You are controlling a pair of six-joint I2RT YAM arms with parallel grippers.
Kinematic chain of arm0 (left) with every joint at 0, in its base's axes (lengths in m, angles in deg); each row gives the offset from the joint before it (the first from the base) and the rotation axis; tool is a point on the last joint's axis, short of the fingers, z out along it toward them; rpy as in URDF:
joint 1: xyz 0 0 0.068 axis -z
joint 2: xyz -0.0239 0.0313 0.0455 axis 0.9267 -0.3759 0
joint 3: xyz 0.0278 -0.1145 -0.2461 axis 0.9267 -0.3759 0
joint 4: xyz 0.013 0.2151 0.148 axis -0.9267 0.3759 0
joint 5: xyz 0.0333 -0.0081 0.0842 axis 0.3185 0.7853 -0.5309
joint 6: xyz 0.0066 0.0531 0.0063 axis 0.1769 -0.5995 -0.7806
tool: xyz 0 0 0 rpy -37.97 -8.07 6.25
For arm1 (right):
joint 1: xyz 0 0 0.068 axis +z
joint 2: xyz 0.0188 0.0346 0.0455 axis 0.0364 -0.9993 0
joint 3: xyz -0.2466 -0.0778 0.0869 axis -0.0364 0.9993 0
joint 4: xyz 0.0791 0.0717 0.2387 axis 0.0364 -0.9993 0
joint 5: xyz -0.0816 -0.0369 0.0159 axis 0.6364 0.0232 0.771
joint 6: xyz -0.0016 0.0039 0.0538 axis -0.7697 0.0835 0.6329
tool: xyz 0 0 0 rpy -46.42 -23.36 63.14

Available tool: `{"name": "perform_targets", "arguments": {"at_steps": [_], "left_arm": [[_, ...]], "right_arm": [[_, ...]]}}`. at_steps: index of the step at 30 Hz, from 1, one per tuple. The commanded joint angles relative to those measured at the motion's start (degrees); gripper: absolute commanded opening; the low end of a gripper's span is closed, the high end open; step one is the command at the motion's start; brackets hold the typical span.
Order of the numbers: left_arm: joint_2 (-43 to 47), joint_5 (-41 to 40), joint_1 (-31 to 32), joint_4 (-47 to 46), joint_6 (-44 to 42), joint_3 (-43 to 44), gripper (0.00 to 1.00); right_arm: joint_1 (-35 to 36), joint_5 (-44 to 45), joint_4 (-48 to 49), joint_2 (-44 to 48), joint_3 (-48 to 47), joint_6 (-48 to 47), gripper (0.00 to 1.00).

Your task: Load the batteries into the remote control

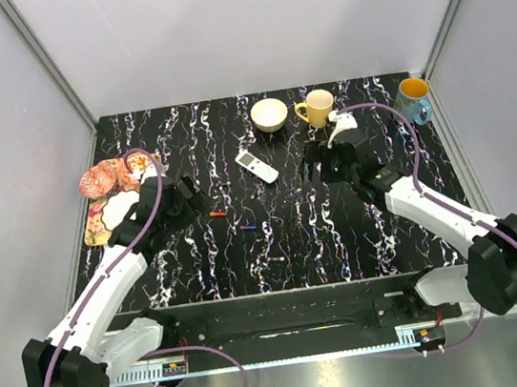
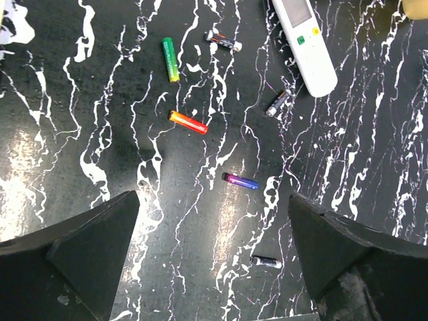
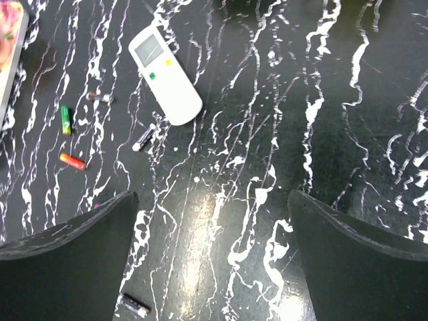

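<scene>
I keep moving my open right gripper toward the remote control's button end (image 1: 268, 175), which is clear of the batteries, until the fingers are on either side of its long sides (image 1: 259, 167).
The white remote control (image 1: 257, 166) lies face up at the table's middle back; it also shows in the left wrist view (image 2: 306, 43) and the right wrist view (image 3: 165, 74). A red-orange battery (image 2: 188, 122) and a bluish battery with a red end (image 2: 241, 181) lie in front of it, with a green battery (image 2: 170, 59) and three dark batteries (image 2: 279, 103) scattered around. My left gripper (image 2: 214, 267) is open and empty above the table, near the bluish battery. My right gripper (image 3: 210, 261) is open and empty, right of the remote.
A cream bowl (image 1: 270, 114), a yellow mug (image 1: 317, 107) and a blue mug (image 1: 413, 99) stand along the back edge. A floral plate (image 1: 100, 180) and a floral tray (image 1: 108, 217) sit at the left edge behind my left arm.
</scene>
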Motion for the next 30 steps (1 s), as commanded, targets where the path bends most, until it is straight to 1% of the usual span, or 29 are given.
{"name": "perform_targets", "arguments": {"at_steps": [1,2,3,4,5,6,8,9,11,16,24,30], "left_arm": [[0.5,4.0,0.0,-4.7,-2.0,-0.2,0.99],[1.1,4.9,0.0,-5.1,-2.7,-0.7,0.99],[1.6,6.4,0.1,-5.9,-2.9,-1.1,0.99],[2.3,7.2,0.0,-6.5,-3.1,-2.5,0.99],[3.9,7.3,0.1,-7.3,-3.5,-3.3,0.99],[4.9,9.7,0.2,-8.6,-3.8,-4.2,0.99],[8.8,10.3,0.1,-10.0,-4.3,-7.2,0.96],[10.0,10.2,0.2,-10.8,-4.5,-8.2,0.96],[12.0,10.0,0.1,-10.7,-5.3,-9.5,0.98],[11.5,10.8,0.1,-8.8,-6.6,-8.5,0.98],[12.7,13.4,0.6,-10.5,-7.3,-9.1,0.97],[13.4,13.9,0.6,-11.1,-7.1,-9.9,0.97]], "right_arm": [[0.3,-8.8,-1.7,-4.2,-6.4,-6.2,1.0],[0.5,-9.0,-3.8,-6.7,-9.1,-7.3,1.0],[1.2,-9.0,-7.6,-11.8,-11.8,-8.6,1.0],[1.5,-7.6,-9.1,-14.2,-16.3,-11.1,1.0],[1.6,-6.9,-10.2,-16.2,-18.2,-12.0,1.0],[1.7,-6.6,-10.9,-19.4,-20.6,-13.0,1.0],[1.7,-6.7,-11.3,-22.3,-23.1,-15.6,1.0],[1.7,-7.0,-12.3,-25.4,-26.0,-16.5,1.0],[1.8,-8.9,-13.5,-28.4,-29.1,-19.3,1.0],[2.8,-9.9,-16.1,-37.0,-38.3,-25.0,1.0],[4.6,-9.7,-22.6,-50.8,-53.7,-26.9,1.0],[5.1,-9.7,-24.6,-57.5,-59.6,-26.2,1.0]]}}
